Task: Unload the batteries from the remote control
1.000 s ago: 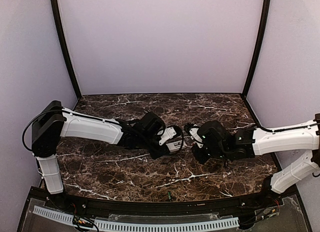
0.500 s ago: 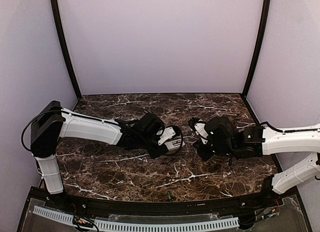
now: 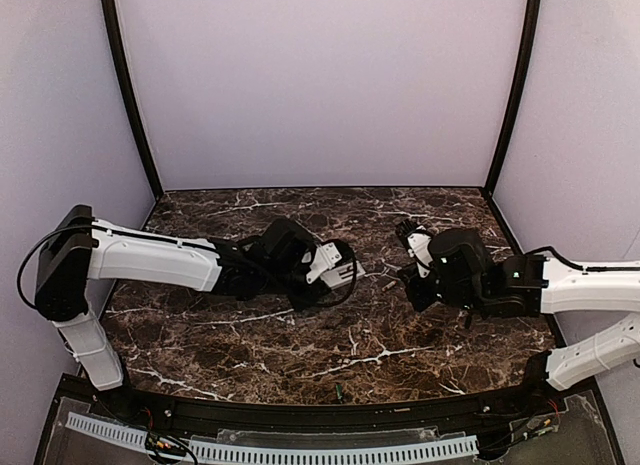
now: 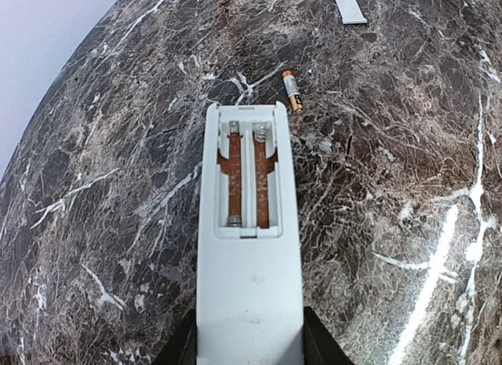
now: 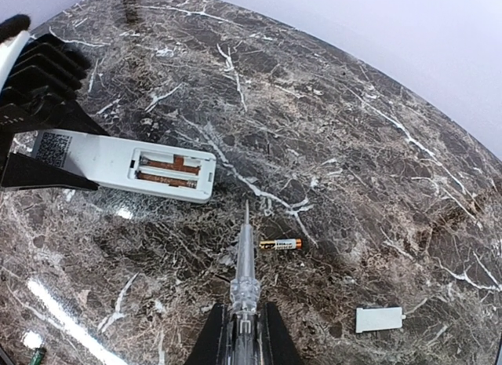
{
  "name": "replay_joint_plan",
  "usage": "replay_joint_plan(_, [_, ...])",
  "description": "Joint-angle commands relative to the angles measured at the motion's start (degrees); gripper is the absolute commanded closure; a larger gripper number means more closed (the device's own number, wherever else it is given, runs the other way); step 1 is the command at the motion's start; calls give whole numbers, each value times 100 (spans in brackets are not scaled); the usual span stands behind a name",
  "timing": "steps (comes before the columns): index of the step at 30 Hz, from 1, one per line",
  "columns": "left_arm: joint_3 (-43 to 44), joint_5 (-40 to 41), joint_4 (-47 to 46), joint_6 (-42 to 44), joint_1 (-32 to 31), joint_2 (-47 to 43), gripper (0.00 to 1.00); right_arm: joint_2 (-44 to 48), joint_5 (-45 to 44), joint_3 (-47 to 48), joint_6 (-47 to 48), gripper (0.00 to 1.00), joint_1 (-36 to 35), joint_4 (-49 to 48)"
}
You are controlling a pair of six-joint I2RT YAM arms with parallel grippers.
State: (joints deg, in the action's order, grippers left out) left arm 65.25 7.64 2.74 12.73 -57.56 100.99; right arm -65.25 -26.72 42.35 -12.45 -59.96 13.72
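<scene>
My left gripper should keep going toward the clear marble (image 3: 205,311) near the side and release the remote control there, as both battery slots (image 4: 249,177) on it are empty.
My left gripper (image 4: 249,338) is shut on the white remote control (image 4: 248,255) and holds it level above the table. The remote's back faces up, and both slots of its open battery compartment (image 4: 246,180) are empty. One battery (image 4: 292,92) lies on the marble just past the remote's far end, and it also shows in the right wrist view (image 5: 281,244). My right gripper (image 5: 243,322) is shut on a thin clear stick tool (image 5: 245,259), whose tip points toward the remote (image 5: 125,165) with a gap between them. In the top view the left gripper (image 3: 338,269) and right gripper (image 3: 410,257) are apart.
The small white battery cover (image 5: 379,319) lies flat on the marble to the right of the battery; it also shows in the left wrist view (image 4: 349,7). A small green item (image 3: 338,390) lies at the table's front edge. Walls close in the back and sides.
The two grippers have drawn apart. My left arm pulled the remote back to the left, and my right arm moved right and away with the tool.
</scene>
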Motion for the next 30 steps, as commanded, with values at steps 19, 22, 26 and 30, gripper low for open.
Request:
replay_joint_plan(19, [-2962,2284,-693,-2442,751,-2671,100,147,293,-448,14,100,175,-1193])
replay_joint_plan(22, [-3383,2324,-993,-2581,1070,-2816,100,199,367,-500,-85,100,170,-1246])
replay_joint_plan(26, [-3732,2123,-1203,-3024,1576,-2788,100,267,417,-601,-166,100,170,-1311])
replay_joint_plan(30, [-3904,2220,-1413,-3157,1721,-2628,100,324,449,-651,-196,100,172,-1310])
